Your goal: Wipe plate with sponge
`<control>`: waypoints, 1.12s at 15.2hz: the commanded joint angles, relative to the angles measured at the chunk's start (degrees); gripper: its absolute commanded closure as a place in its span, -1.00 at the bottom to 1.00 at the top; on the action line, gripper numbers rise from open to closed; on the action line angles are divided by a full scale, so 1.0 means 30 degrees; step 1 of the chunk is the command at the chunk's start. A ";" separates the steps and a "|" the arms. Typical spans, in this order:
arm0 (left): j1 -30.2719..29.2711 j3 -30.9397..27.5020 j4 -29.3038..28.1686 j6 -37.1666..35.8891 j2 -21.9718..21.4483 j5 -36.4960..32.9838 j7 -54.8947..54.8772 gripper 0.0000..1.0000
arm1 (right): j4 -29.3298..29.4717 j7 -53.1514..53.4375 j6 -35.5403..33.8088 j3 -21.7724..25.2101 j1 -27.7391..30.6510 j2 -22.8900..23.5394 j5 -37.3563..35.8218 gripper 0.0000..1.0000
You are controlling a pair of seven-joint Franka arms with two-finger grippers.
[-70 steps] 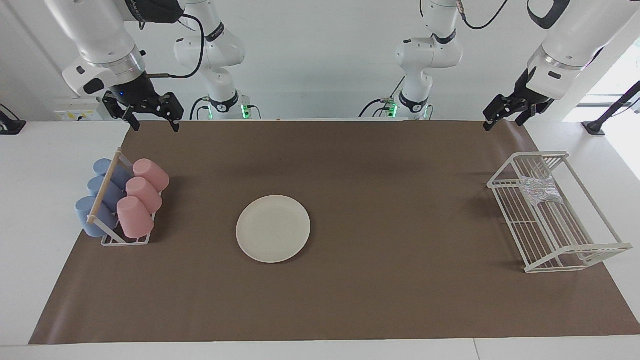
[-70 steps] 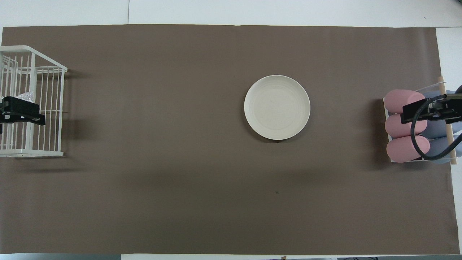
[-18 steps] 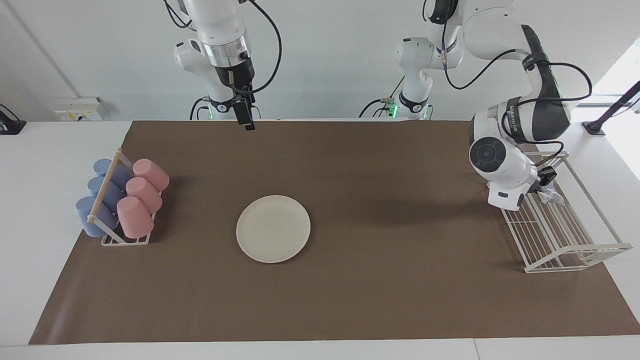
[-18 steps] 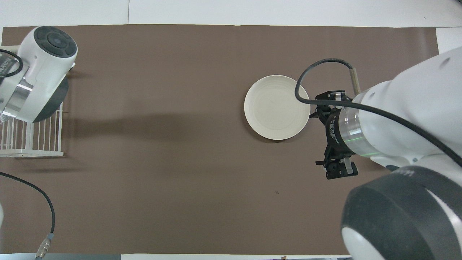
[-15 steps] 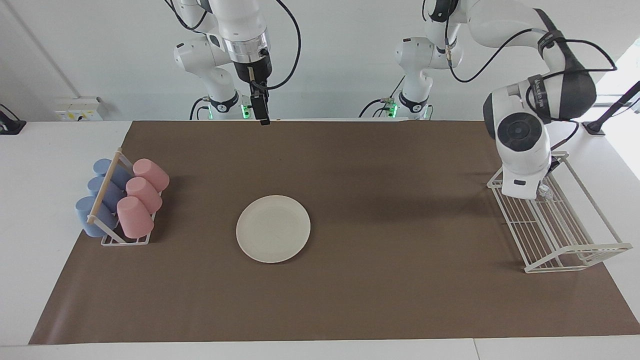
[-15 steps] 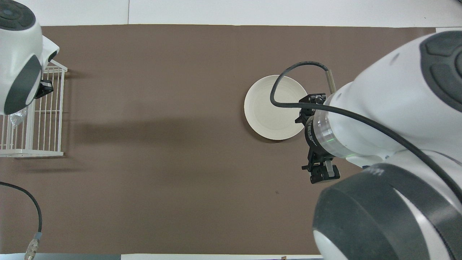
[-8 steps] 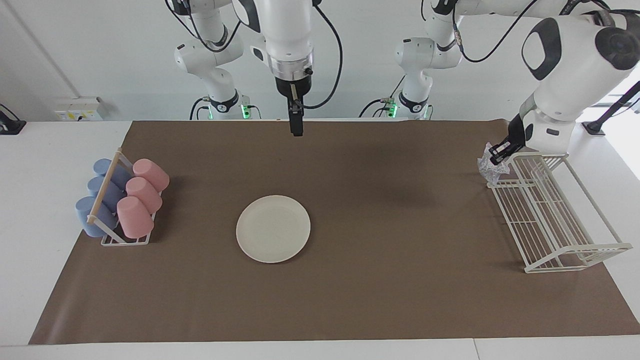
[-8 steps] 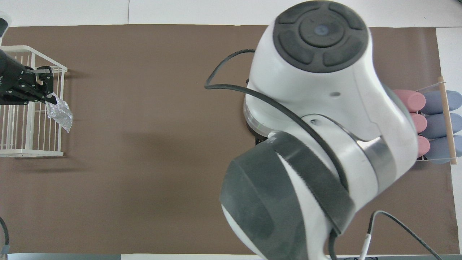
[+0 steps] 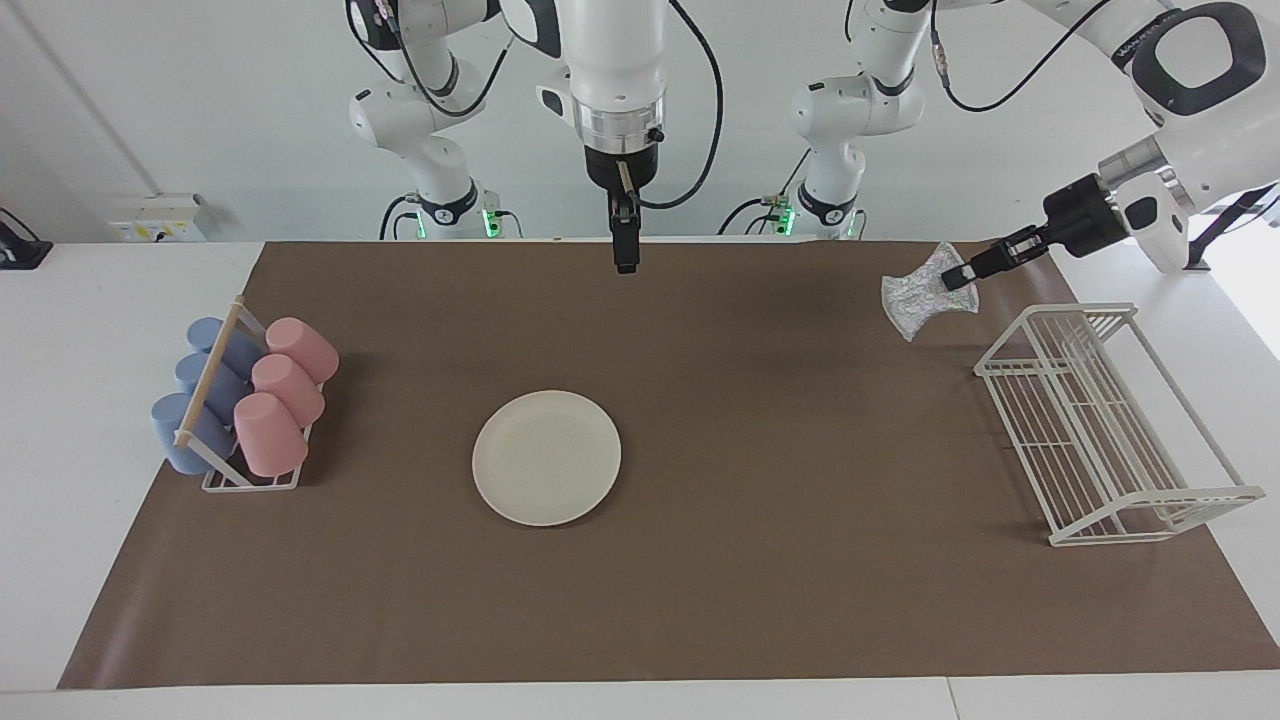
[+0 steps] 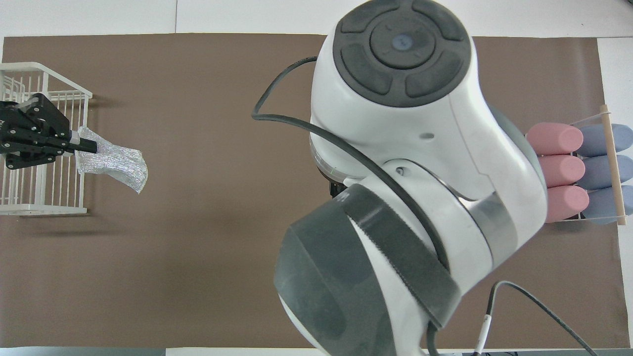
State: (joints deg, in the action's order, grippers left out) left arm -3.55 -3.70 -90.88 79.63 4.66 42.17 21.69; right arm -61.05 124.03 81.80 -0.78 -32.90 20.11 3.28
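The sponge's loose end point(image 10: 131, 171) is sticking out clear of my left gripper. My open right gripper should go on toward that loose end until it closes there.
The cream-white plate point(image 9: 546, 457) lies flat on the brown mat, near its middle. My left gripper point(image 9: 955, 275) is shut on one end of the silvery, speckled sponge point(image 9: 918, 292), which hangs in the air over the mat beside the wire rack. In the overhead view the sponge point(image 10: 116, 163) sticks out from the left gripper point(image 10: 86, 145) toward the mat's middle. My right gripper point(image 9: 625, 258) points straight down, high above the mat and well clear of the plate, open with nothing in it. The right arm hides the plate in the overhead view.
A white wire rack point(image 9: 1155, 515) stands at the left arm's end of the mat, with nothing in it. A small rack of pink and blue cups point(image 9: 270, 432) stands at the right arm's end. Bare mat surrounds the plate.
My left gripper has lifted the sponge out of the wire rack and swung it out over the mat. My right arm has shifted toward the left arm's end, staying high.
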 commanded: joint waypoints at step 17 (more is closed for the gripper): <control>0.2793 0.0238 -1.5760 0.4277 -0.7441 1.3270 -1.3674 1.00 | -0.7068 0.0899 0.5891 -0.0120 -0.2039 -0.3275 0.0166 -1.00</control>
State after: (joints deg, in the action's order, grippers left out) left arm 4.15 -2.24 -134.36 91.34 -15.00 78.52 -16.72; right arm -76.16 124.99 95.88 -1.05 -38.44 13.96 3.38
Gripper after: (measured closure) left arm 0.965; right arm 0.000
